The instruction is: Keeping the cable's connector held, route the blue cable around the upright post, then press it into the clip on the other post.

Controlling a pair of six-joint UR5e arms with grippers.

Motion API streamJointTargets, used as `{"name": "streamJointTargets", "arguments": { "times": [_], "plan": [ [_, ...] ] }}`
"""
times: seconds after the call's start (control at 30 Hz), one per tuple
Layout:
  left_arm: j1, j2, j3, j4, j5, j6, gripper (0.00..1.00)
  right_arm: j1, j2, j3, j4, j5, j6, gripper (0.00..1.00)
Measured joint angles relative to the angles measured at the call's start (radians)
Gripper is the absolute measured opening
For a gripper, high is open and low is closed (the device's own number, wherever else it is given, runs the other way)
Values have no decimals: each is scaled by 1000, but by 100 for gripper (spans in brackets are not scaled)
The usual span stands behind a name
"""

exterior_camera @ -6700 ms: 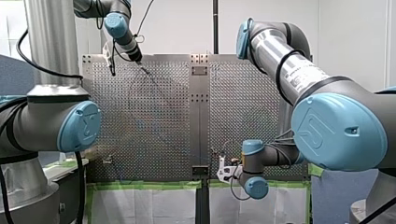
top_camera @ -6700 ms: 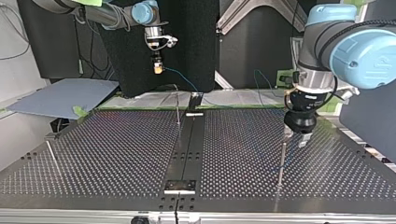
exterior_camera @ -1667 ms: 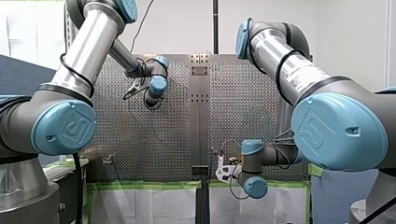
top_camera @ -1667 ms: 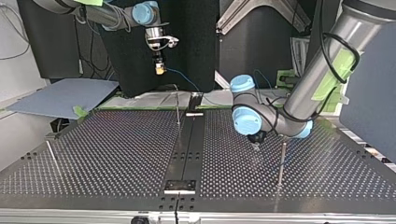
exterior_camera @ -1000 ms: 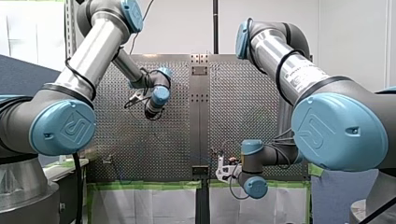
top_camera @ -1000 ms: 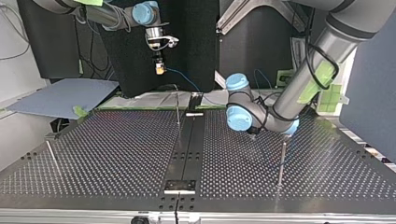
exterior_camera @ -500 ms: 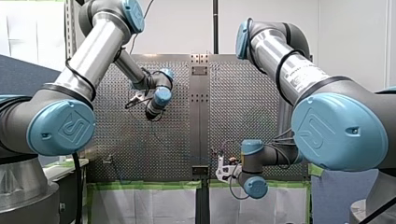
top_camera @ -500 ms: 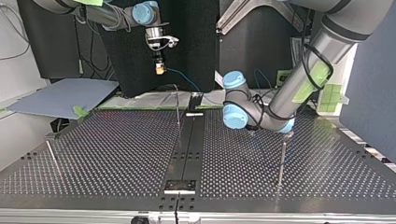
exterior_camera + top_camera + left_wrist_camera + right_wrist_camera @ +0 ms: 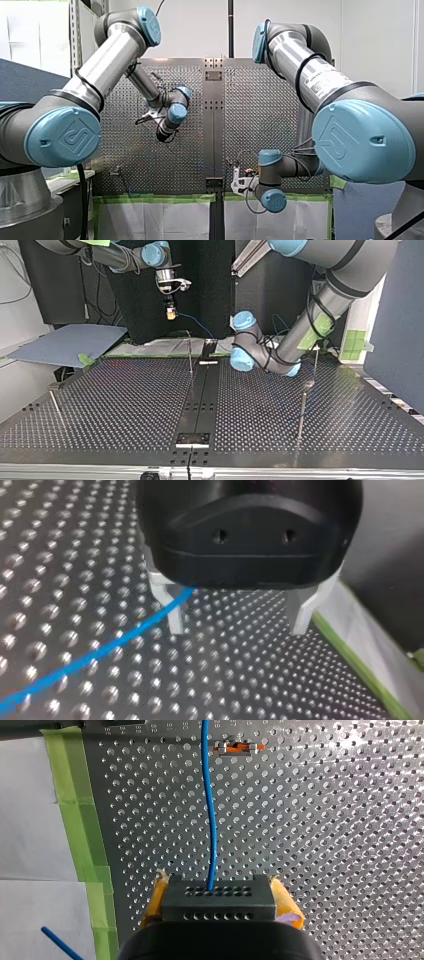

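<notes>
The blue cable (image 9: 208, 782) will stay stretched out in a gentle curve when the robot carries it, because a smooth shallow bow (image 9: 213, 832) runs up from the black connector.
In the right wrist view my right gripper (image 9: 218, 906) is shut with its yellow pads (image 9: 285, 907) on the black connector (image 9: 218, 897). The blue cable (image 9: 210, 815) runs straight ahead from it towards a small orange-marked clip (image 9: 234, 748). In the left wrist view my left gripper (image 9: 236, 629) is in front of the upright perforated board, its metal fingers (image 9: 175, 617) open and holding nothing. The blue cable (image 9: 100, 652) runs across the board and passes right by one finger. In the top view my right gripper (image 9: 170, 314) holds the connector up at the back, and a thin upright post (image 9: 190, 354) stands in front of it.
Further thin posts stand at the top view's right (image 9: 301, 412) and left (image 9: 55, 407). A dark rail (image 9: 200, 395) splits the perforated board down the middle. Green tape (image 9: 85, 820) edges the board, with white sheeting beyond.
My left arm has swung a short way across one half of the board, moving leftwards and further back in the top view over the last second. My right arm has held still with the connector.
</notes>
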Motion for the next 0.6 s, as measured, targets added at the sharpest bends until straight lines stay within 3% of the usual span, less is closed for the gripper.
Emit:
{"name": "streamJointTargets", "arguments": {
  "times": [0.27,0.6],
  "plan": [
    [-30,-3,0,0,-4,69,100,0,0,0,0,0,0,0],
    [-36,-5,0,-1,-25,69,100,0,0,0,0,0,0,0]
  ]
}}
